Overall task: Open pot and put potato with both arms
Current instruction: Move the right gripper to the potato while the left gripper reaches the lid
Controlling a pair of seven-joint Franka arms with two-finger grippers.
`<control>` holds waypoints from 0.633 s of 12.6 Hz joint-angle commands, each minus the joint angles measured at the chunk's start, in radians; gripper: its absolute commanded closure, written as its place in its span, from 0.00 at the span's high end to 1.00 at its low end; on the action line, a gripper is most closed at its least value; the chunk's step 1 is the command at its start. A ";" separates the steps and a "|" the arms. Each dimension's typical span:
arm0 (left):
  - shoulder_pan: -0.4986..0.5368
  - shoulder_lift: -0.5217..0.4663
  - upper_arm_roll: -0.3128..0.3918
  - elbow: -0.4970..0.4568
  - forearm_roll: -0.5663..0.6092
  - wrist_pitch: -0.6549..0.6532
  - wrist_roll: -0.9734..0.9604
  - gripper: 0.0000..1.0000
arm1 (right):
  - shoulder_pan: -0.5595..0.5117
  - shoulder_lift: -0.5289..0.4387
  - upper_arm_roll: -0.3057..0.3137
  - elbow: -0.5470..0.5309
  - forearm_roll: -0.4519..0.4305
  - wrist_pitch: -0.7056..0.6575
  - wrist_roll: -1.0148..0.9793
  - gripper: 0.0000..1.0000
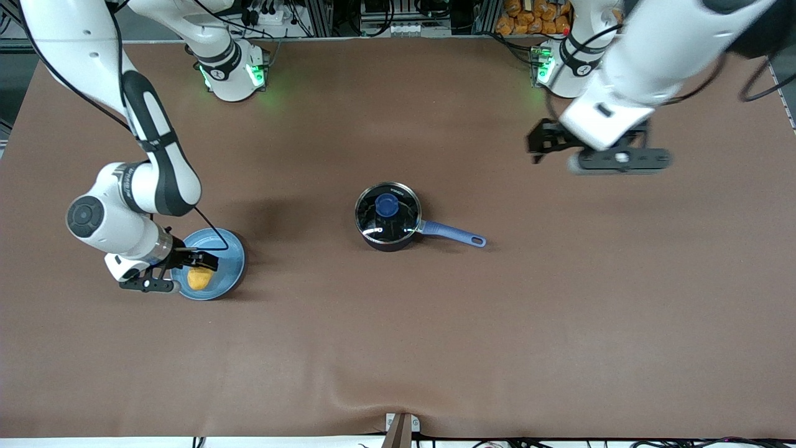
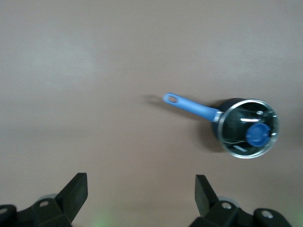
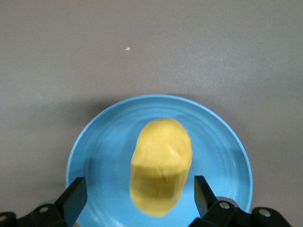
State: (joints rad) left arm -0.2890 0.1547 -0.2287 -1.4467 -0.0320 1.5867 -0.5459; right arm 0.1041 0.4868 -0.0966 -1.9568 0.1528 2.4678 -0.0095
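Observation:
The glass lid [image 1: 387,218] shows only dark through it, so the robot should expect an empty black pot [image 1: 389,246] with enough space for the yellow potato to lie inside.
The black pot [image 1: 387,219] stands mid-table with a glass lid and a blue knob [image 1: 387,204] on it. Its blue handle [image 1: 454,234] points toward the left arm's end. The yellow potato [image 1: 199,279] lies on a light-blue plate [image 1: 227,249] at the right arm's end. My right gripper [image 1: 189,270] is open just over the plate, one finger on each side of the potato [image 3: 161,165] and apart from it; it also shows in the right wrist view [image 3: 137,194]. My left gripper [image 1: 542,144] is open and empty, high over bare table. The left wrist view shows this gripper [image 2: 141,189] and the pot [image 2: 248,127].
The brown mat [image 1: 398,348] covers the table. The plate's rim [image 3: 94,137] shows round the potato. Both arm bases stand along the table edge farthest from the front camera, with cables and racks by them.

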 commanded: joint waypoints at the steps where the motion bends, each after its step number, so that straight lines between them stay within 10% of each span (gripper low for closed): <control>1: -0.106 0.094 0.011 0.072 -0.013 0.009 -0.155 1.00 | -0.007 0.027 0.003 0.003 0.019 0.054 -0.001 1.00; 8: -0.284 0.246 0.017 0.089 -0.009 0.191 -0.298 1.00 | -0.035 0.052 0.003 0.001 0.019 0.091 -0.007 0.95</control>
State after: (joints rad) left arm -0.5302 0.3715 -0.2273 -1.3945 -0.0320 1.7712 -0.8187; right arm 0.0821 0.5343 -0.1021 -1.9567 0.1532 2.5427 -0.0093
